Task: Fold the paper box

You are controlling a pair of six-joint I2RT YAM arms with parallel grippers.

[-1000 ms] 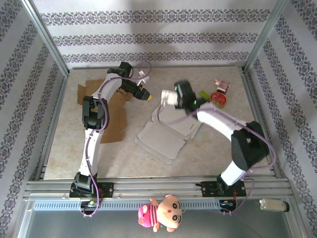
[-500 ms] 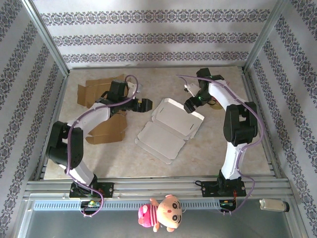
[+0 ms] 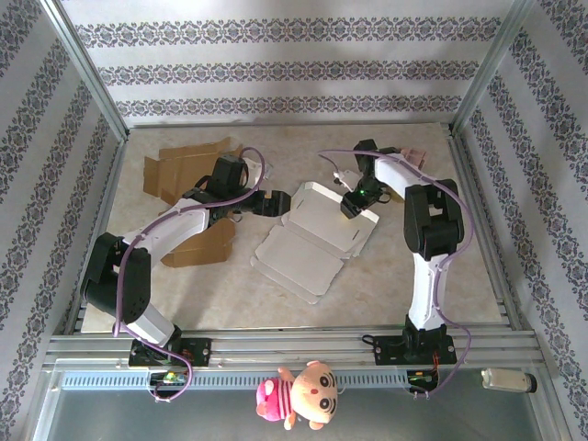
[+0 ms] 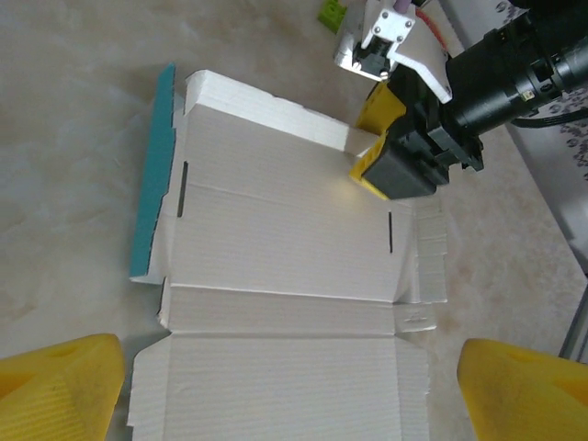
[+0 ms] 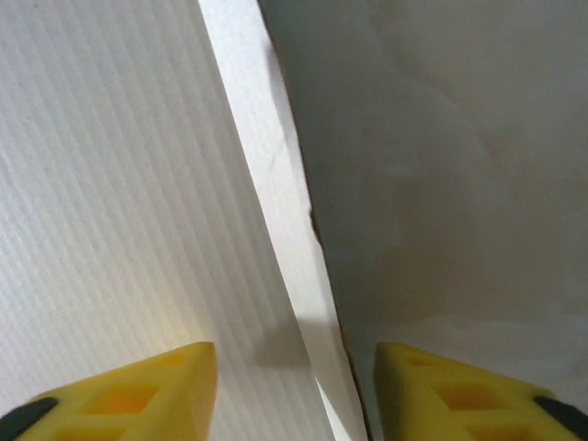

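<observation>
The white paper box lies crooked point(image 3: 317, 230), so next my right gripper grabs the raised white flap point(image 5: 308, 248) and turns the box straight before my left gripper folds.
The white paper box point(image 3: 310, 237) lies unfolded and flat in the middle of the table. In the left wrist view its panels point(image 4: 285, 248) spread out ahead, with a teal flap point(image 4: 152, 175) raised at the left side. My left gripper point(image 3: 267, 202) hovers well up at the box's left edge, open wide point(image 4: 292, 395) with nothing between its fingers. My right gripper point(image 3: 352, 204) is down on the box's far right corner point(image 4: 390, 156). It is half shut and closing, and its yellow fingers point(image 5: 129, 395) straddle a raised white flap edge point(image 5: 276, 211) without touching it.
One unfolded brown cardboard box lies at the left, reaching from the back point(image 3: 179, 165) to nearer point(image 3: 202, 243) the front. A small green object point(image 4: 333, 13) sits beyond the box. A plush doll point(image 3: 299, 395) hangs on the front rail. Metal frame posts bound the table.
My left arm rose and swung from the back to the box's left edge and its gripper opened wide. My right arm pulled back, then came down on the far right flap, jaws narrowing.
</observation>
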